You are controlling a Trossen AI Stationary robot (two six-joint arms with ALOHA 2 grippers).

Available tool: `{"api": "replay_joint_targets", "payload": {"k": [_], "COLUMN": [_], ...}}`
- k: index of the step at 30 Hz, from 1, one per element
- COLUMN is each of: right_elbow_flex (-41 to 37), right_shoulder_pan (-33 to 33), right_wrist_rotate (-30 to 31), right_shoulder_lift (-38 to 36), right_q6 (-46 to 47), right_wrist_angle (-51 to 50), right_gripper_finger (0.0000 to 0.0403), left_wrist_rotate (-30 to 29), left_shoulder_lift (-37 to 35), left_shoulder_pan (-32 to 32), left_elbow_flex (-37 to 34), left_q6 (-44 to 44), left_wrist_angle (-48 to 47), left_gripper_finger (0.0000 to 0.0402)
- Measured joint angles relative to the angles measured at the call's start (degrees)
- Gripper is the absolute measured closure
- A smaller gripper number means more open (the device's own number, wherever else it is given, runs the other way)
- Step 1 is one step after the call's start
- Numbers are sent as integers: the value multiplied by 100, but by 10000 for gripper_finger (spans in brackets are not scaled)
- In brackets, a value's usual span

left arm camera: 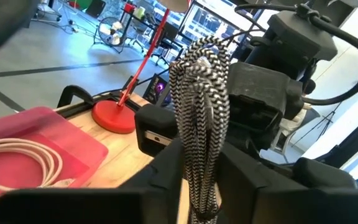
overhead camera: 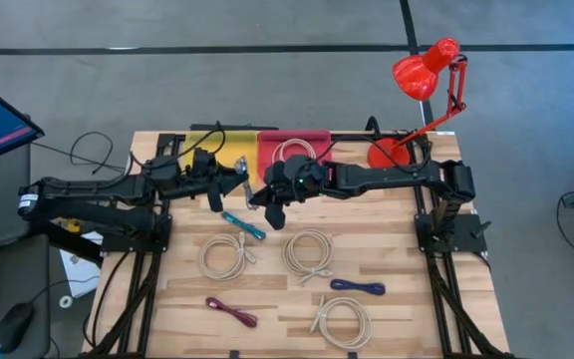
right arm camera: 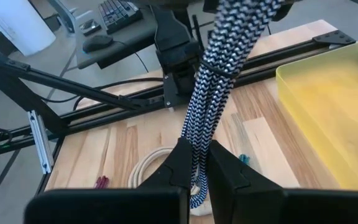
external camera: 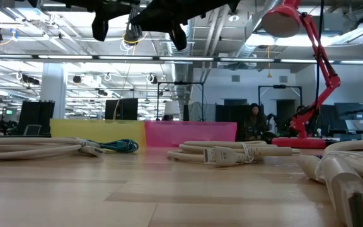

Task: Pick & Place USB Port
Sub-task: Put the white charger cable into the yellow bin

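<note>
The robot's two grippers both pinch the braided cable bundle (overhead camera: 246, 186), so next the right gripper opens and moves away before the left gripper puts the bundle in the yellow tray (overhead camera: 231, 149).
A black-and-white braided cable bundle (overhead camera: 253, 192) hangs in the air over the table's middle, between my two grippers. It fills the left wrist view (left arm camera: 197, 93) and the right wrist view (right arm camera: 222, 74), folded into several strands with a dark tie around it. My left gripper (overhead camera: 239, 181) comes from the table's left and my right gripper (overhead camera: 267, 196) from the right. They nearly meet, and each one is shut on the bundle. Behind them stand a yellow tray (overhead camera: 217, 148) and a pink tray (overhead camera: 319, 140). My left gripper pinches one end of the bundle (left arm camera: 199, 158) between its two fingers, which lie across the strands. The bundle is lifted clear and runs away from the fingers toward the right arm's gripper. My right gripper pinches the other end (right arm camera: 196, 155) between its two fingers, also across the strands. From there the bundle rises toward the left arm's gripper, clear of the table.
On the near half of the table lie a teal cable (overhead camera: 242, 224), white coils (overhead camera: 224, 254) (overhead camera: 309, 249) (overhead camera: 339, 321), a purple cable (overhead camera: 357, 287) and a maroon one (overhead camera: 231, 312). A white coil (overhead camera: 292, 155) lies in the pink tray. A red lamp (overhead camera: 427, 75) stands at the far right corner.
</note>
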Motion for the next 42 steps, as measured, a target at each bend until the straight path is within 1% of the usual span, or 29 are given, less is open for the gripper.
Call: {"api": "replay_joint_targets", "payload": {"k": [4, 7, 9, 13, 17, 20, 23, 25, 28, 32, 36, 39, 42], "right_elbow_flex": [0, 0, 0, 0, 4, 2, 4, 2, 4, 4, 4, 4, 4], "right_shoulder_pan": [0, 0, 0, 2, 2, -28, -64, -97, -125, -125, -125, -125, -125], "right_wrist_rotate": [2, 2, 2, -10, -15, -4, 13, 42, 270, 877, 1396, 1711, 1893], "right_shoulder_lift": [0, 0, 0, -30, -242, -489, -759, -925, -1175, -1511, -1817, -2058, -2281], "right_q6": [0, 0, 0, 85, -1, -171, -276, -305, -397, -525, -559, -553, -523], "right_wrist_angle": [-11, 7, 17, -33, -471, -876, -1238, -1533, -1918, -2467, -3064, -3498, -3833], "right_gripper_finger": [388, 386, 367, 310, 263, 239, 225, 221, 220, 229, 241, 251, 262], "left_wrist_rotate": [3, 5, 17, 61, 74, 66, 51, -87, -541, -1232, -1791, -1909, -1904], "left_shoulder_lift": [13, -33, -41, -36, -82, -221, -397, -552, -786, -1083, -1277, -1357, -1359], "left_shoulder_pan": [-2, -1, -2, 0, 0, 0, 0, 0, 0, 0, 44, 249, 577], "left_elbow_flex": [0, 0, 0, 0, -2, -7, -9, -7, -7, -7, -7, -1, 0], "left_q6": [0, 0, 0, 4, 315, 538, 726, 868, 1080, 1353, 1776, 1947, 1955], "left_wrist_angle": [17, 4, 18, -9, -45, -7, -61, -213, -658, -1231, -1388, -1544, -1966], "left_gripper_finger": [373, 378, 378, 378, 378, 378, 378, 378, 378, 378, 378, 378, 378]}}
